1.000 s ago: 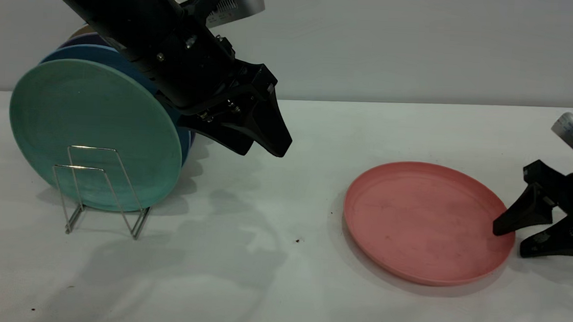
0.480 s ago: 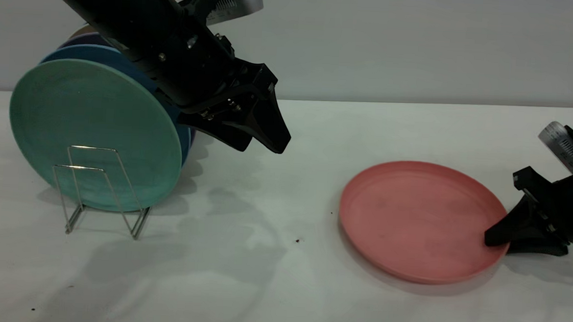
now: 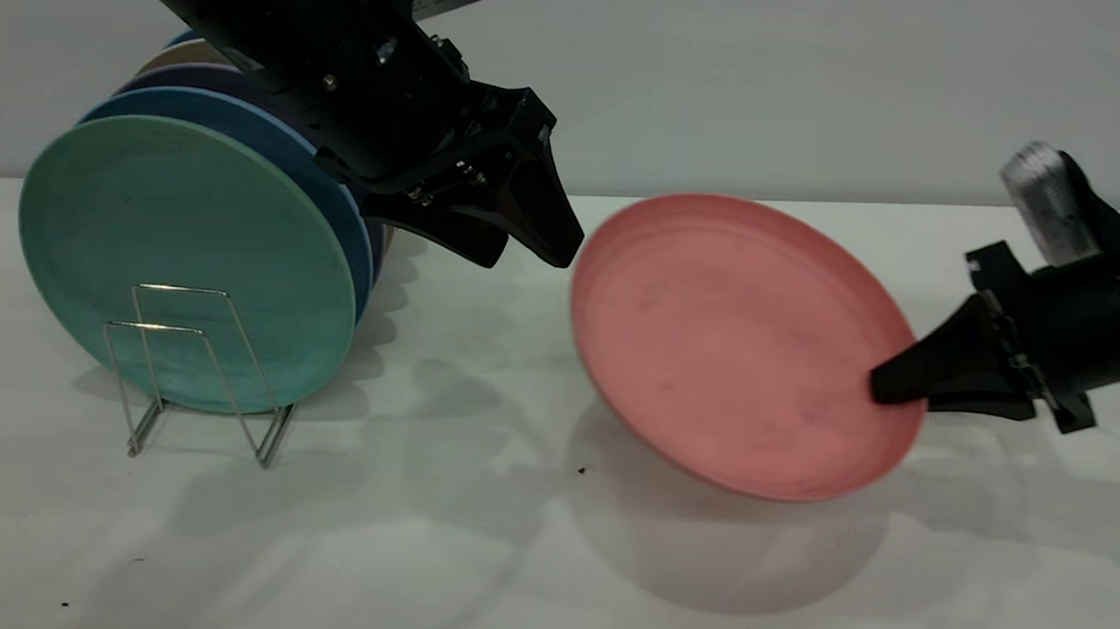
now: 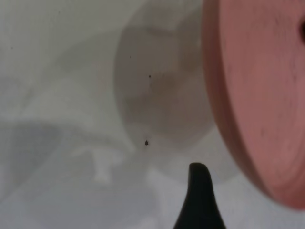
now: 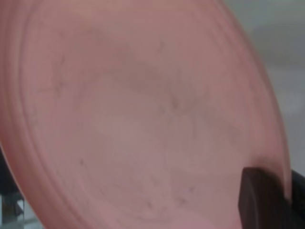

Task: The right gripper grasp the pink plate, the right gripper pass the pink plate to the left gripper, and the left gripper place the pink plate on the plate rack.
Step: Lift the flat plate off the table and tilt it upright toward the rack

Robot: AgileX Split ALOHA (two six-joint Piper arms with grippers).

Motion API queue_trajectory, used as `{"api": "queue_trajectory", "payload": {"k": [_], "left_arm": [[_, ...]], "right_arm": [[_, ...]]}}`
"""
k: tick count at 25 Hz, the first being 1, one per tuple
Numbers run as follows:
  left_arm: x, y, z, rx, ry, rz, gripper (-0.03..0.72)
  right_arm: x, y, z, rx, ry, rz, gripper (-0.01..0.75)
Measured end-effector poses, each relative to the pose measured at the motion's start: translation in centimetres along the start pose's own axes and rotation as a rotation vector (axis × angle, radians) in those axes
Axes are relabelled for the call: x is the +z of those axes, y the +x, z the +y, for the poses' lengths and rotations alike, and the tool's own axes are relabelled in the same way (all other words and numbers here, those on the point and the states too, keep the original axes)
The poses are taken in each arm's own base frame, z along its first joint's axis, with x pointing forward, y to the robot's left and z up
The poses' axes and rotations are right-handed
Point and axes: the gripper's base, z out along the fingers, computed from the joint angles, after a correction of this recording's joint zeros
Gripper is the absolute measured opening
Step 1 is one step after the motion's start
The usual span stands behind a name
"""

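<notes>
My right gripper is holding the pink plate by the rim [image 3: 915, 430] farthest from the plate rack, so next my left gripper grabs the opposite upper rim [image 3: 601, 241] first.
The pink plate [image 3: 741, 343] hangs above the table, tilted steeply so its face turns toward the exterior camera. My right gripper [image 3: 901, 390] is shut on its right rim; one finger [image 5: 259, 200] lies across the plate's inner face [image 5: 143, 119]. My left gripper [image 3: 528, 255] hovers open just left of the plate's upper left edge, apart from it. Its one visible fingertip [image 4: 198, 174] shows beside the plate's rim [image 4: 257, 95]. The plate rack [image 3: 197, 372] stands at the left on the table, its front wire loops bare.
A mint-green plate [image 3: 189, 257] stands upright in the rack, with blue and darker plates [image 3: 235, 115] stacked behind it. The white table [image 3: 509, 561] shows a few dark specks near the middle. A plain wall runs behind.
The right gripper closed on the plate's right rim, lifted it off the table, tilted it up and carried it left. The left gripper rose slightly.
</notes>
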Motion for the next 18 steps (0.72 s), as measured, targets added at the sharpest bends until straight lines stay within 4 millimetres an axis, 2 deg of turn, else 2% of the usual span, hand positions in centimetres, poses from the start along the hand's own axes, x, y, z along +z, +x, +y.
{"api": "queue_trajectory", "payload": {"k": [7,13,18], "left_arm": [[0.0,-0.3,-0.1,-0.038,0.010,-0.030,0.590],[0.0,-0.5,0.0,-0.039,0.000,-0.044,0.578],[0.0,-0.5,-0.1,-0.052,0.006,-0.051,0.543]], "right_arm": [[1.9,0.3,2.3,-0.053,-0.050,0.033,0.019],[1.8,-0.3,3.7,-0.049,-0.185,-0.043,0.019],[1.7,-0.4,3.9,-0.056,-0.215,-0.049,0.019]]}}
